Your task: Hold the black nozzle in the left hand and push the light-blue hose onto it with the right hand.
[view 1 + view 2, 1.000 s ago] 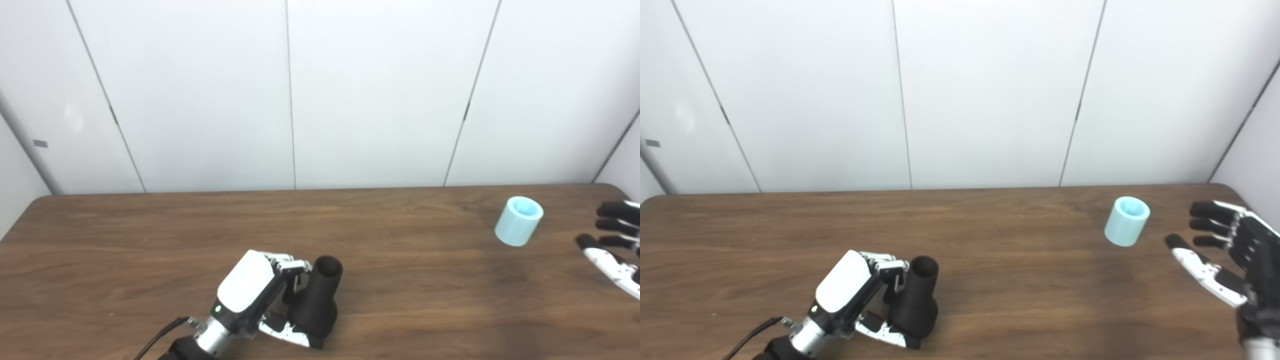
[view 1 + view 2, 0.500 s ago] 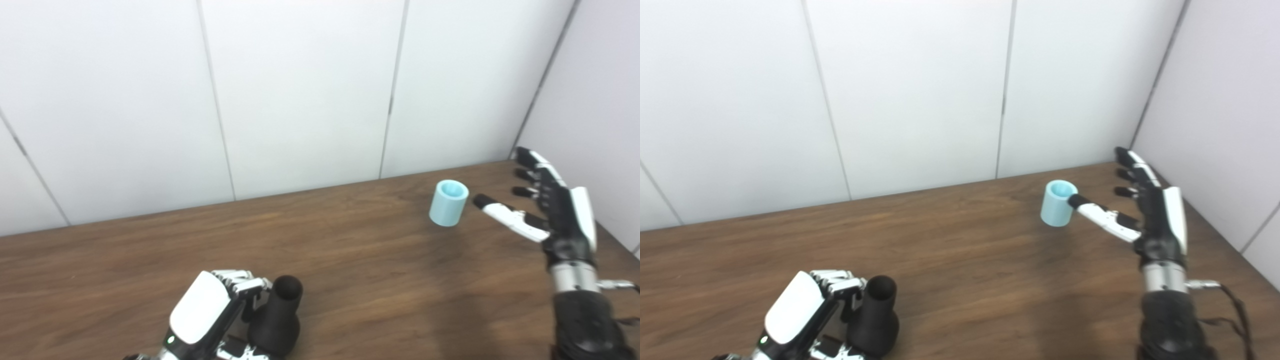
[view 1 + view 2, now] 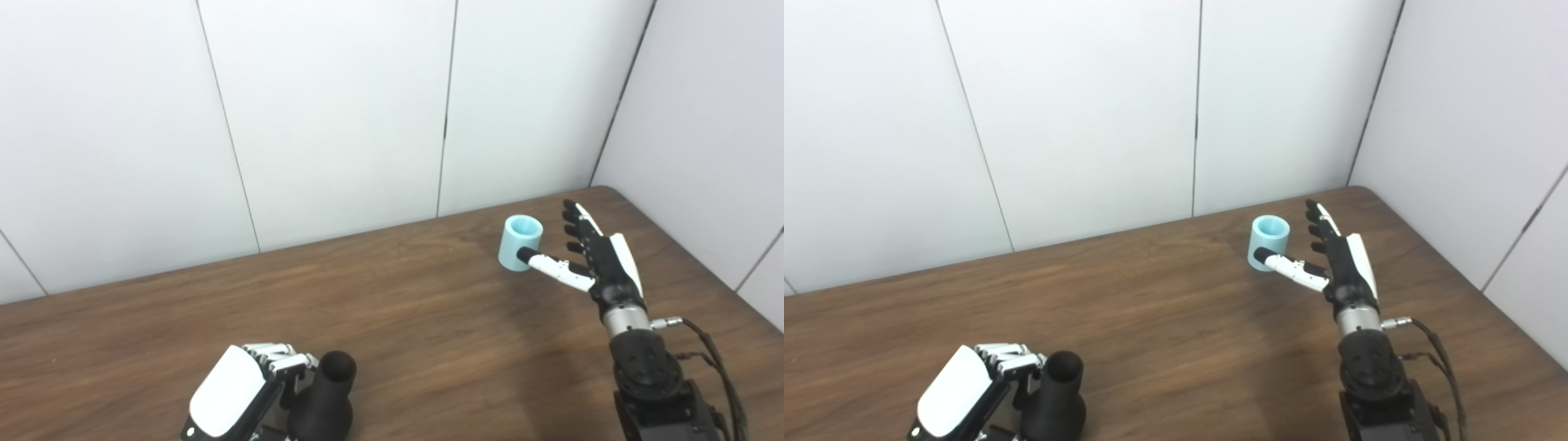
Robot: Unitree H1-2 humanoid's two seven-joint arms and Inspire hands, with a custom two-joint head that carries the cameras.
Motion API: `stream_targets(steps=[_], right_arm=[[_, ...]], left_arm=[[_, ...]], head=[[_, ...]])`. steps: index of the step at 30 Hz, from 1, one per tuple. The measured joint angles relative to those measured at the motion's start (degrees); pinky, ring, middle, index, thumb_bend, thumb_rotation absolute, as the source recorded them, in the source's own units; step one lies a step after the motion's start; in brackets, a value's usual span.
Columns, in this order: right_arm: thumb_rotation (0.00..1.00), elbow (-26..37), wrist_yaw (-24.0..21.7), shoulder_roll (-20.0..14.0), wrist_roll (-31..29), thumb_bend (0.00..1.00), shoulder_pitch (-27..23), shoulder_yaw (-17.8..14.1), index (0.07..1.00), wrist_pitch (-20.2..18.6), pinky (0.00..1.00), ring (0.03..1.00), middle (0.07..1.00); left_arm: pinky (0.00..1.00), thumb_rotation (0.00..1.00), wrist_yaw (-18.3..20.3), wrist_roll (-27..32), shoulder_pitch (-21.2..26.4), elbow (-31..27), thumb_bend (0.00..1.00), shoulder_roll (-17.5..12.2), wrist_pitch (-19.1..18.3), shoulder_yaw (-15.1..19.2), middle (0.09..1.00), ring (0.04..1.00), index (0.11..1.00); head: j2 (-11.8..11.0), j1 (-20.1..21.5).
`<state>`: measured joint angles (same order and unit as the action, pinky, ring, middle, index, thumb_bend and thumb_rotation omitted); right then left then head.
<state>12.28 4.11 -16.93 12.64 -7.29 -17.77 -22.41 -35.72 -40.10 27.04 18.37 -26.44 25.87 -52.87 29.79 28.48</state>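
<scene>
My right gripper is about to grasp and lift the light-blue hose, whose thick side leaves a narrow bore (image 3: 523, 225), so the hose (image 3: 512, 247) should later catch partway down the black nozzle's neck.
The black nozzle (image 3: 324, 398) stands upright near the table's front edge, its open mouth up. My left hand (image 3: 242, 395) is wrapped around its left side, fingers curled against the neck. The light-blue hose (image 3: 519, 241), a short tube, stands upright at the far right of the table. My right hand (image 3: 591, 257) is open just right of it, fingers spread. Its thumb crosses the front of the tube's lower part; I cannot tell if it touches.
The wooden table (image 3: 429, 318) ends at white wall panels behind and a side wall on the right. The table's right edge runs diagonally past my right arm. A cable (image 3: 710, 361) hangs from the right wrist.
The camera has swung to the right. My right hand has moved in towards the hose, from clear of it to right beside it. The left hand still holds the nozzle in place.
</scene>
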Motion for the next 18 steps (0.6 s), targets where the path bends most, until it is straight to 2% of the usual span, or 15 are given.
stream_targets(steps=[5, 8, 13, 18], right_arm=[[0.43, -5.0, 0.2, -0.1, -3.0, 0.88, -2.6, -0.8, 0.951, 0.9, 0.90, 0.950, 0.951], [0.47, -7.2, 0.6, -0.1, -3.0, 0.91, -3.3, -0.8, 0.948, 1.1, 0.89, 0.942, 0.943], [0.45, -8.8, 0.7, -0.2, -3.3, 0.94, -3.8, -0.9, 0.957, 1.7, 0.90, 0.954, 0.971], [0.44, -13.3, 1.4, -0.2, -5.4, 0.96, -4.9, -1.9, 0.974, 2.9, 0.96, 0.990, 0.997]], left_arm=[[0.35, 0.00, 0.0, 0.0, 0.1, 0.0, 0.52, -0.1, 0.0, -0.3, 0.475, 0.485, 0.509], [0.35, 0.00, 0.0, 0.0, 0.2, 0.0, 0.52, -0.1, 0.0, -0.4, 0.476, 0.488, 0.505], [0.36, 0.00, 0.0, 0.0, 0.3, 0.1, 0.52, -0.2, 0.0, -0.6, 0.477, 0.490, 0.503], [0.36, 0.00, 0.0, 0.5, 0.3, 0.1, 0.52, -0.2, 0.0, -0.6, 0.479, 0.495, 0.501]], head=[[-0.3, 0.4], [-0.3, 0.4], [-0.4, 0.5], [-0.5, -0.1]])
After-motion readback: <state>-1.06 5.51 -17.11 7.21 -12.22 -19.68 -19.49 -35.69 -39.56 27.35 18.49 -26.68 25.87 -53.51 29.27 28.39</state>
